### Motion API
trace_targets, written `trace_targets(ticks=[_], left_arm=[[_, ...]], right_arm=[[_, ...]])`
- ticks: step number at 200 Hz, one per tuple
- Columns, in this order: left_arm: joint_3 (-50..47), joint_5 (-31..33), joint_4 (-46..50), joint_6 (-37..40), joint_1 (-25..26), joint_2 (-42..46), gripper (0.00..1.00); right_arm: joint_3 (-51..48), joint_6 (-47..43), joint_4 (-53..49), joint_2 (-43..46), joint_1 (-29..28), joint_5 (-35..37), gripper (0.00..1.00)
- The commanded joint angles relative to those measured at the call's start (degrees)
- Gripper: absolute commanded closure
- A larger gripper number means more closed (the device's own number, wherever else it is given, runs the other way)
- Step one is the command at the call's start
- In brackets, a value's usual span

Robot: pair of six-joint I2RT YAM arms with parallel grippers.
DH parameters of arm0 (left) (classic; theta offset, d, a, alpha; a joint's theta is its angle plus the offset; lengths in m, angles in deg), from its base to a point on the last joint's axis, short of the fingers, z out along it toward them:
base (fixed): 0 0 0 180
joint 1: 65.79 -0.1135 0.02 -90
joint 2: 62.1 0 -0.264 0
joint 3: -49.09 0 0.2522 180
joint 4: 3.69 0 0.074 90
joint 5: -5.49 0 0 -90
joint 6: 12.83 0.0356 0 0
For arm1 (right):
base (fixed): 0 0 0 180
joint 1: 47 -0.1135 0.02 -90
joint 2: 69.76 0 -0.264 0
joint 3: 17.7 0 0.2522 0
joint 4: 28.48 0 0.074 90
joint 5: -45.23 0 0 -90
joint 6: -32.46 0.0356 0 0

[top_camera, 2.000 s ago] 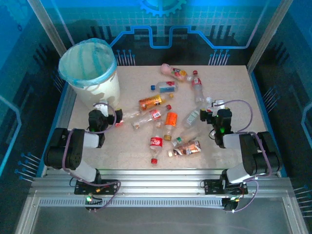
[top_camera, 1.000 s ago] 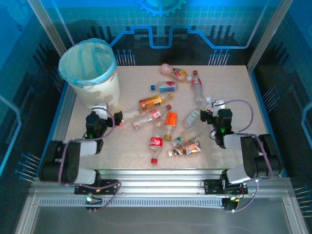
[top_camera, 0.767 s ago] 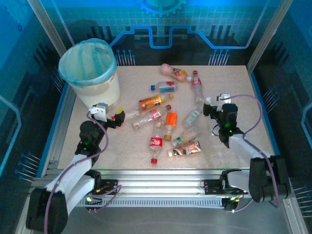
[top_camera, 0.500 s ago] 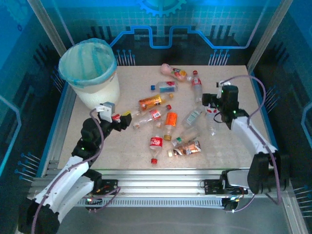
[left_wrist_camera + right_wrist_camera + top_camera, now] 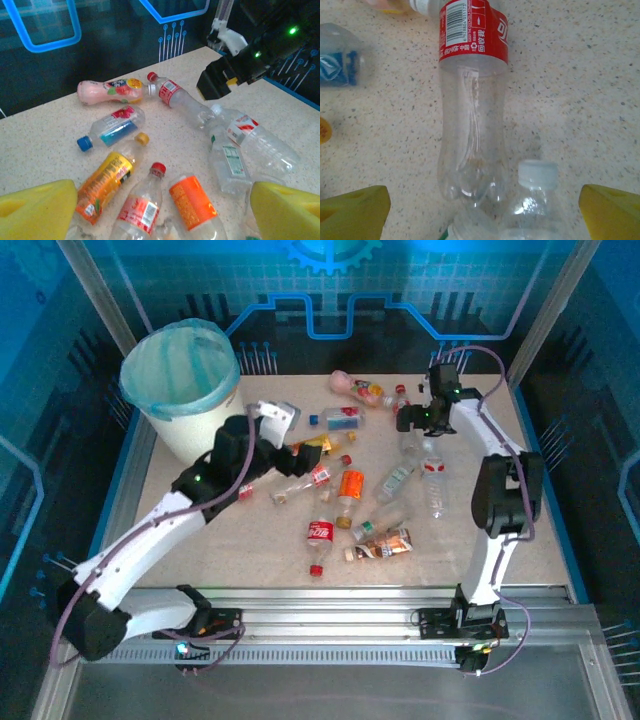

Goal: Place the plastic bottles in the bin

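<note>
The far clear bottle (image 5: 473, 87) is lying under my right gripper, across from the bin (image 5: 183, 372). Next, my right gripper picks it up and hands it to my left gripper.
Several plastic bottles lie scattered mid-table. My left gripper (image 5: 292, 446) hangs open above the yellow-orange bottle (image 5: 312, 447); in the left wrist view its yellow pads (image 5: 40, 207) flank that bottle (image 5: 102, 182), a red-capped bottle (image 5: 142, 207) and an orange-labelled one (image 5: 192, 202). My right gripper (image 5: 410, 422) is open over the far clear bottle with a red label (image 5: 472, 125), with a white-capped bottle (image 5: 536, 180) beside its base. Neither gripper holds anything. The bin (image 5: 180, 380), a white bucket with a blue liner, stands at the far left.
A pink bottle (image 5: 345, 383) and a blue-labelled one (image 5: 343, 418) lie at the far edge. More bottles lie nearer, among them a cola bottle (image 5: 320, 532). Blue walls and metal posts ring the tabletop (image 5: 500, 530).
Both arms have moved further over the table: the left gripper up and right over the bottle pile, the right gripper to the far side over the red-labelled bottle. Both stay open.
</note>
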Motion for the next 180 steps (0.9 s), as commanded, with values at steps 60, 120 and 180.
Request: trace_targets(ticks=[60,120,180], left_arm=[[24.2,-5.4,17.1,-3.4,0.4,-19.6,0.09],[26.5,-6.3,18.2,-5.2,0.3,-23.0,0.09],[25.7,-5.5,18.3,-4.7,0.4,-21.5,0.09]], right_arm=[[24.5,-0.5,-15.2,-22.3,-0.2,-2.3,0.03],[28.3,-0.8,-16.5,-26.5,-0.6,-4.5,0.06],[33.6,-1.5,-18.8,-28.6,-1.1,-5.1,0.24]])
